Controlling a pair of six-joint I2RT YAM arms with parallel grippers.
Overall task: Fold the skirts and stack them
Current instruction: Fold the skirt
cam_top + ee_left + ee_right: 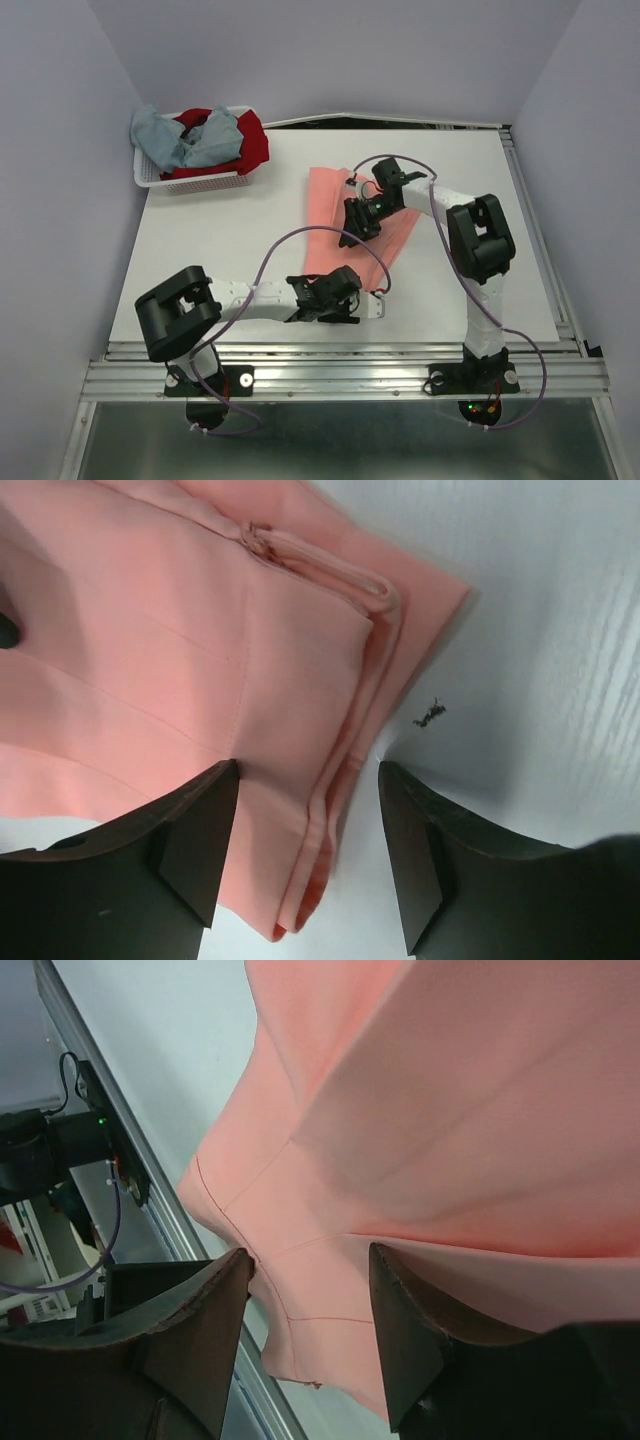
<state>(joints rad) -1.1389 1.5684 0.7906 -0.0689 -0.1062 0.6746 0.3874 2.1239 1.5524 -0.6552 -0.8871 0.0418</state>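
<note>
My left gripper needs to fold the pink skirt, which points away from me with its zipper end (pixel 325 575) nearest, so it should pinch that folded edge (pixel 300 825) and carry it outward over the rest of the skirt.
The salmon-pink skirt (pixel 325 200) lies partly folded on the white table, right of centre. My left gripper (pixel 352 296) is low over its near end. In the left wrist view it (pixel 308 768) stands open, and the folded waist corner of the pink skirt (pixel 150 660) lies loose on the table between the fingers. My right gripper (pixel 350 235) sits over the middle of the skirt. In the right wrist view it (pixel 309 1251) has its jaws apart with pink cloth (pixel 450 1110) spread between them. The blue-grey skirt (pixel 165 135) and the dark red skirt (pixel 255 140) are bunched in the basket.
A white mesh basket (pixel 150 178) stands at the table's back left corner. A metal rail (pixel 340 360) runs along the near edge and shows in the right wrist view as well (pixel 150 1160). A small dark speck (pixel 430 715) lies on the table beside the skirt.
</note>
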